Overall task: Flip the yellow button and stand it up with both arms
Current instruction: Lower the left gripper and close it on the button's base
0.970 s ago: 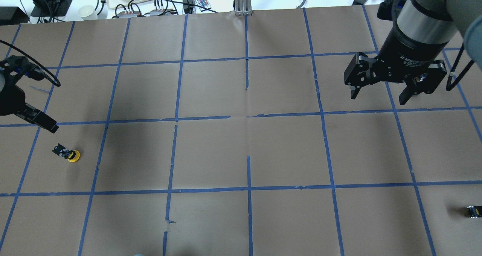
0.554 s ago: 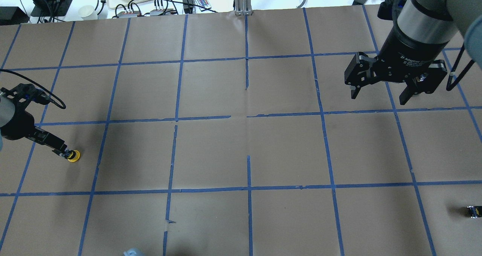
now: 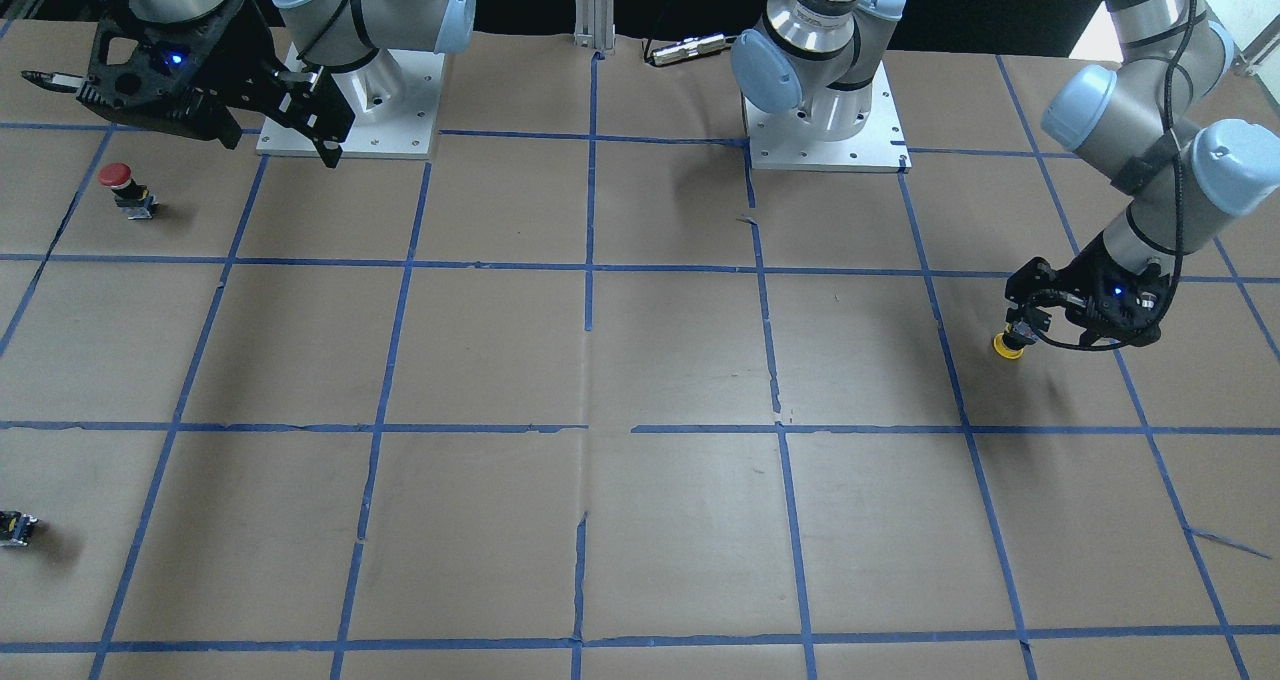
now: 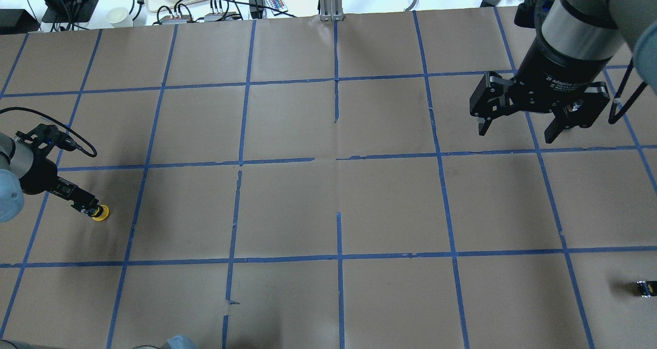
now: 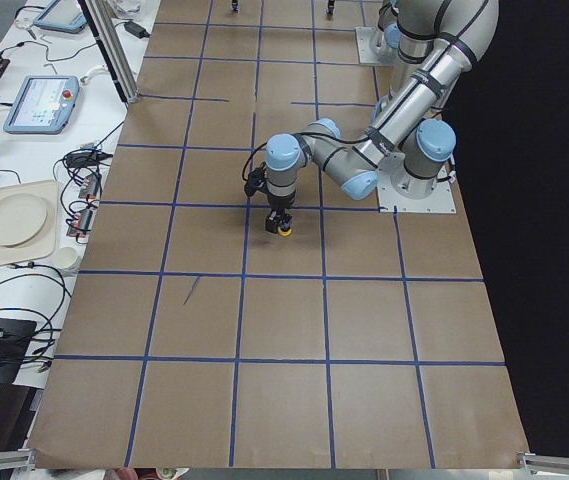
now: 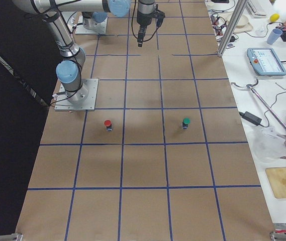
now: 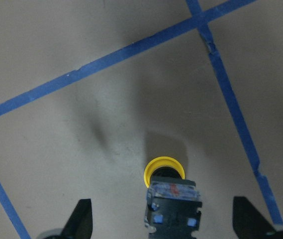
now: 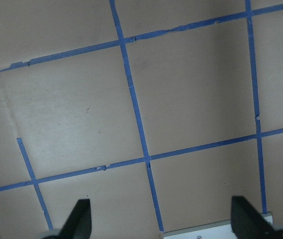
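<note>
The yellow button [image 3: 1016,336] will stay straight, with its cap clear, when the robot carries it to the right gripper, because the yellow cap [image 3: 1006,348] points away from the left gripper.
The yellow button [image 4: 101,213] lies on its side on the brown paper at the table's left, cap pointing away from my left gripper. It also shows in the front view [image 3: 1007,346], the left side view [image 5: 283,229] and the left wrist view [image 7: 165,172]. My left gripper [image 4: 84,205] is low over it and open; in the left wrist view [image 7: 163,219] its fingers stand wide on either side of the button's black and grey body without touching it. My right gripper [image 4: 516,131] is open and empty, high over the table's right side [image 3: 180,115].
A red-capped button [image 3: 118,182] stands near the right arm's base. A green-capped button [image 6: 186,122] stands further out. A small dark block [image 4: 645,288] lies at the near right edge. Blue tape lines grid the paper. Cables and dishes lie beyond the far edge.
My left gripper has come down and forward from behind the yellow button to straddle its body. The button and the right arm have not moved.
</note>
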Action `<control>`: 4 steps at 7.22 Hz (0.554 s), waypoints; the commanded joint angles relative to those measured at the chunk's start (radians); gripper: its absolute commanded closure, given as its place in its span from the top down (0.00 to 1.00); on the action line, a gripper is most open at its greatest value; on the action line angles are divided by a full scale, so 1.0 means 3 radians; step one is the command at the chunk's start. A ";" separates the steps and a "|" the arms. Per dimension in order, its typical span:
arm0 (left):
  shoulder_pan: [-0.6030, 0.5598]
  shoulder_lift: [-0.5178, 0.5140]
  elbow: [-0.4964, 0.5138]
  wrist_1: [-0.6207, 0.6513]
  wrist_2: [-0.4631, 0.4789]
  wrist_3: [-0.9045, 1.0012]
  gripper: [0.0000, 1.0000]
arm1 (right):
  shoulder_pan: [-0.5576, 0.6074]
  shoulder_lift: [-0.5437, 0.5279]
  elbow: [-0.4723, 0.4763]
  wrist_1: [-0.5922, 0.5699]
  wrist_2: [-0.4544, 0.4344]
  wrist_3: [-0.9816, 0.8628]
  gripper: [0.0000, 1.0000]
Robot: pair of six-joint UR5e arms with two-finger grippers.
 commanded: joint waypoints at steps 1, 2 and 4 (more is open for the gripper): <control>0.0005 -0.0037 -0.0074 0.0049 0.0001 0.0041 0.96 | 0.0000 0.0000 0.0000 -0.0005 0.0015 0.0008 1.00; 0.0010 -0.0027 -0.0100 0.0059 0.0011 -0.0005 0.96 | 0.0000 0.0000 0.0000 -0.0005 0.0025 0.0039 1.00; 0.0005 0.0009 -0.0141 0.0116 0.0032 -0.0030 0.90 | 0.0000 -0.0005 -0.0005 -0.0005 0.0030 0.0039 1.00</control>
